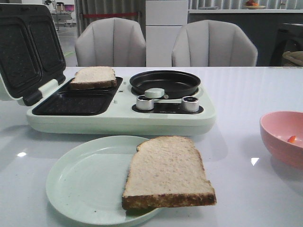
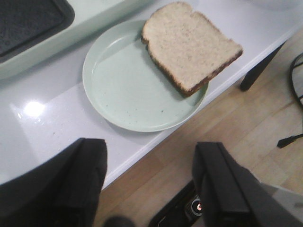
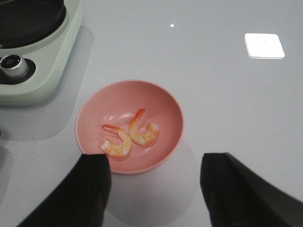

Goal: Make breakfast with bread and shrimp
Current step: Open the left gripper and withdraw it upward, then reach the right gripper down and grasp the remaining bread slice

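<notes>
The bread slice sticks out past the plate toward the pink bowl, so the robot's right gripper should grab that overhanging edge (image 1: 198, 176) and put the slice down in the empty grill tray (image 1: 71, 103).
One bread slice (image 1: 167, 173) lies half on a pale green plate (image 1: 80, 182) at the table's front edge; it also shows in the left wrist view (image 2: 189, 45) on the plate (image 2: 123, 85). A second slice (image 1: 93, 77) rests in the far grill tray of the breakfast maker (image 1: 118, 118). Two orange-pink shrimp (image 3: 129, 135) lie in a pink bowl (image 3: 161, 101), seen at right in the front view (image 1: 279, 135). My left gripper (image 2: 150, 158) is open and empty, back over the table edge. My right gripper (image 3: 155, 175) is open and empty, just short of the bowl.
The breakfast maker's lid (image 1: 26, 49) stands open at the left. Its black round pan (image 1: 164, 82) and two silver knobs (image 1: 145, 102) sit on its right half. Two grey chairs (image 1: 111, 42) stand behind the table. The floor (image 2: 227, 142) shows beyond the table's front edge.
</notes>
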`<action>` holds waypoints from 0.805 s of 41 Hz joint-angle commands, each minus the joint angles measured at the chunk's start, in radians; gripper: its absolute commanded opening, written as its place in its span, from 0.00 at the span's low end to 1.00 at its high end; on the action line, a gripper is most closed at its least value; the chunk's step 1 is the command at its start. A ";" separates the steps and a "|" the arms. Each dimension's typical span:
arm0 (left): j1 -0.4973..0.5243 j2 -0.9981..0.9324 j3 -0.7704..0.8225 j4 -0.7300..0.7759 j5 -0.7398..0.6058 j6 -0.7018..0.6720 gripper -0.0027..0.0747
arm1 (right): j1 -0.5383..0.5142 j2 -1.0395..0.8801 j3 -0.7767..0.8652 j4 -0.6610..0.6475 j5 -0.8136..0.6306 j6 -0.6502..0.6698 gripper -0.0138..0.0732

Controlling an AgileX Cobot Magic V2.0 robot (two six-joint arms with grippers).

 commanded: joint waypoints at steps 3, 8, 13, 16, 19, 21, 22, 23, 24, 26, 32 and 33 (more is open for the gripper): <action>-0.006 -0.108 -0.025 -0.023 -0.067 0.004 0.63 | -0.004 0.018 -0.008 0.110 -0.073 -0.004 0.76; -0.006 -0.151 -0.025 -0.022 -0.068 0.004 0.63 | 0.014 0.076 -0.008 0.289 0.014 -0.058 0.76; -0.006 -0.152 -0.025 -0.015 -0.068 0.004 0.63 | 0.081 0.172 -0.008 0.515 0.099 -0.195 0.76; -0.006 -0.149 -0.025 -0.011 -0.069 0.004 0.63 | 0.134 0.246 -0.008 0.643 0.116 -0.291 0.76; -0.006 -0.148 -0.025 -0.009 -0.069 0.004 0.63 | 0.189 0.325 -0.008 0.774 0.107 -0.383 0.76; -0.006 -0.148 -0.025 -0.009 -0.069 0.004 0.63 | 0.221 0.376 -0.009 0.848 0.092 -0.437 0.76; -0.006 -0.148 -0.025 -0.009 -0.069 0.004 0.63 | 0.233 0.406 -0.011 0.886 0.083 -0.460 0.76; -0.006 -0.148 -0.025 -0.009 -0.069 0.004 0.63 | 0.248 0.428 -0.013 0.913 0.073 -0.490 0.76; -0.006 -0.148 -0.025 -0.009 -0.069 0.004 0.63 | 0.258 0.457 -0.017 0.948 0.066 -0.519 0.76; -0.006 -0.148 -0.025 -0.009 -0.069 0.004 0.63 | 0.284 0.507 -0.027 1.007 0.054 -0.572 0.76; -0.006 -0.148 -0.025 -0.009 -0.069 0.004 0.63 | 0.316 0.660 -0.086 1.152 0.058 -0.702 0.76; -0.006 -0.148 -0.025 -0.009 -0.069 0.004 0.63 | 0.316 0.688 -0.100 1.166 0.062 -0.719 0.76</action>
